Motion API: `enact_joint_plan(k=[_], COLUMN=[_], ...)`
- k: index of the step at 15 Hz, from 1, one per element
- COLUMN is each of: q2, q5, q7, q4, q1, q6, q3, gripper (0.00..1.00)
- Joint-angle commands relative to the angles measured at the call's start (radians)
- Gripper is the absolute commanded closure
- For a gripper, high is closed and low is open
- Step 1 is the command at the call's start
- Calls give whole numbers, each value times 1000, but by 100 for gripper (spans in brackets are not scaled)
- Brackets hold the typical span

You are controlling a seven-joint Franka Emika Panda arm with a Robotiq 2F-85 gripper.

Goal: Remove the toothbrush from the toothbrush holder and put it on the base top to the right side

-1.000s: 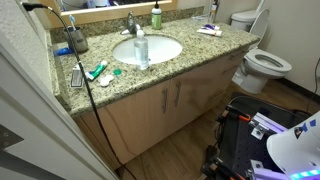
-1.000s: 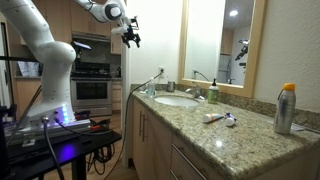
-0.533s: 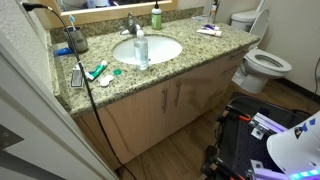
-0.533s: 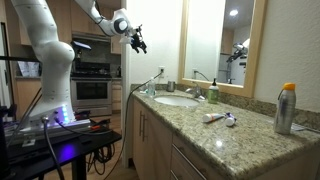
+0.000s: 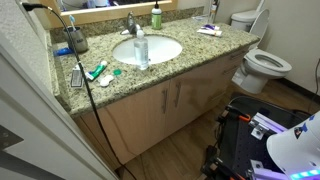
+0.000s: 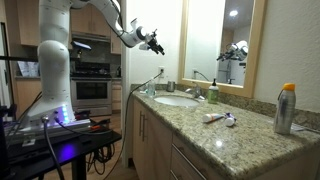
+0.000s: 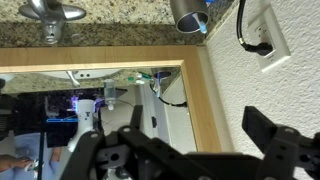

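Note:
My gripper is pointing at the mirror frame (image 7: pixel 200 105), away from the toothbrush holder. Next, I tilt down and come over the toothbrush holder from above.
The toothbrush holder (image 5: pixel 77 42) is a small dark cup at the back corner of the granite base top (image 5: pixel 190 52), beside the wall. It also shows in an exterior view (image 6: pixel 170 86) and upside down at the top of the wrist view (image 7: pixel 190 15). The toothbrush stands in the cup, white with a blue head. A blue bit (image 7: pixel 207 3) shows beside the cup. My gripper (image 6: pixel 157 45) is open and empty, high in the air in front of the mirror, apart from the holder. Its two fingers frame the bottom of the wrist view (image 7: pixel 185 150).
A clear soap bottle (image 5: pixel 141 48) stands at the oval sink (image 5: pixel 160 50), with a faucet (image 7: pixel 50 12) and a green bottle (image 5: pixel 156 15) behind. A tube and contact lens case (image 5: pixel 90 73) lie at one end, small items (image 5: pixel 208 30) and a spray can (image 6: pixel 286 108) at the other. A toilet (image 5: pixel 265 62) stands beside the vanity. A cable hangs from the wall outlet (image 7: pixel 258 35).
The arm has swung from beside the cabinets toward the vanity mirror, and the gripper has come lower and closer to the counter. Nothing on the counter has moved.

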Motion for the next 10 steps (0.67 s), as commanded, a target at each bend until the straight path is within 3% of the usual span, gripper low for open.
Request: enact_joint_plan(k=[1,4,5,6,7,9,10], q2=[-26,-14,-15,-19,-14,35,62], q5=[92,373,466,479,453,289,221], q7=[-111,-334,-400,-393,-362,-214,-148], q4=[-40,54,76,94,144,314,371], q1=[-9,-22,-18,77,85,116,127], q6=[-31,-289,-360,-437,-519,-676,-694], q3=[39,120,116,6,-19,-89,-118], gripper=[0,0,0,0,0,0,0])
